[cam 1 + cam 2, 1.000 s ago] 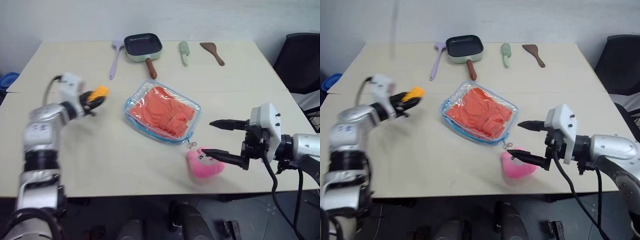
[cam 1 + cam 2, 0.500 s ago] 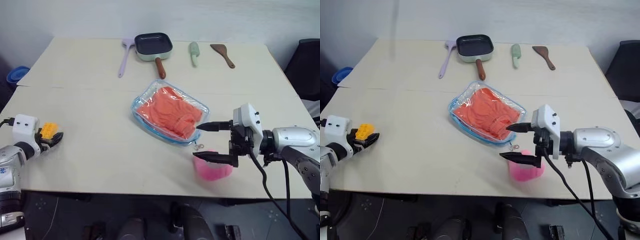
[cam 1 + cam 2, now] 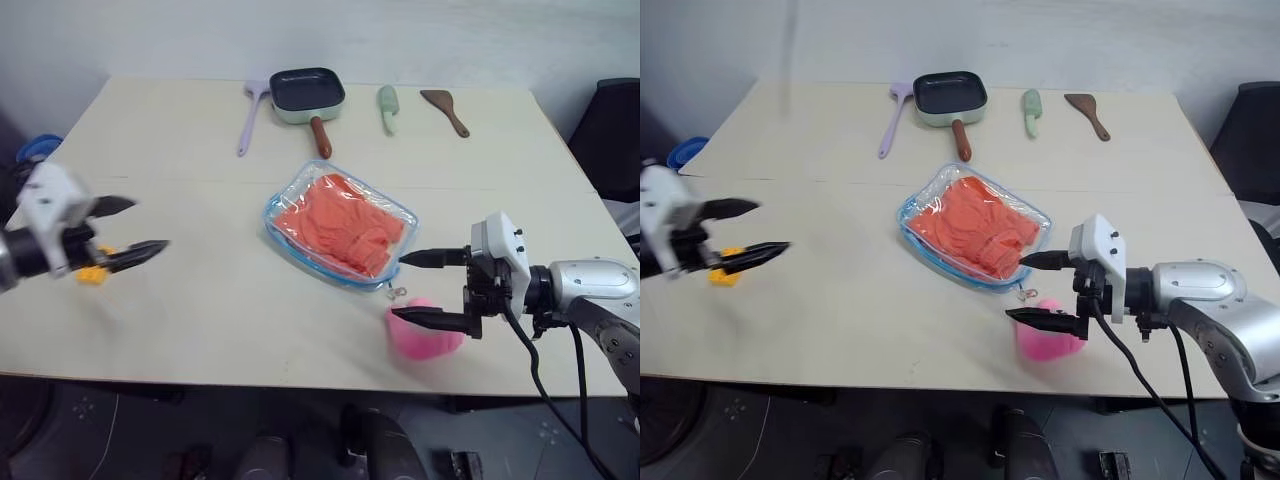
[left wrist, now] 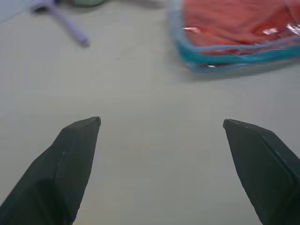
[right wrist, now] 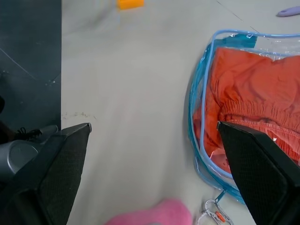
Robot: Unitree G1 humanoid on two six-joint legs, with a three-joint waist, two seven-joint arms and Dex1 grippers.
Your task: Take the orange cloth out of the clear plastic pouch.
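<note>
The pouch will unzip along its near edge point(image 3: 316, 267) when I pull the pink plush toy, because the metal pull point(image 3: 396, 292) connects the toy to the zipper.
The clear plastic pouch point(image 3: 300, 185) lies flat mid-table, blue zipper edging all round, its metal pull point(image 3: 397, 293) at the near corner. The orange cloth point(image 3: 340, 225) sits wrinkled inside it. My left gripper point(image 3: 150, 223) hovers open and empty over the table's left side, pointing toward the pouch point(image 4: 225, 58) with bare tabletop between. My right gripper point(image 3: 397, 288) stands open beside the pouch's near right corner, one finger close to the edging, the other over the pink plush toy point(image 3: 430, 335). From the right wrist, the cloth point(image 5: 253, 93) shows through the plastic.
A small yellow toy brick point(image 3: 93, 274) lies on the table beneath my left gripper. At the far edge are a purple spatula point(image 3: 247, 118), a dark frying pan point(image 3: 308, 92), a green tool point(image 3: 388, 105) and a brown spatula point(image 3: 446, 108). A black chair point(image 3: 610, 130) stands right.
My left gripper has opened and let go of the yellow brick, which now lies on the table. That arm then rose and swung toward the pouch. The right gripper shifted toward the pouch.
</note>
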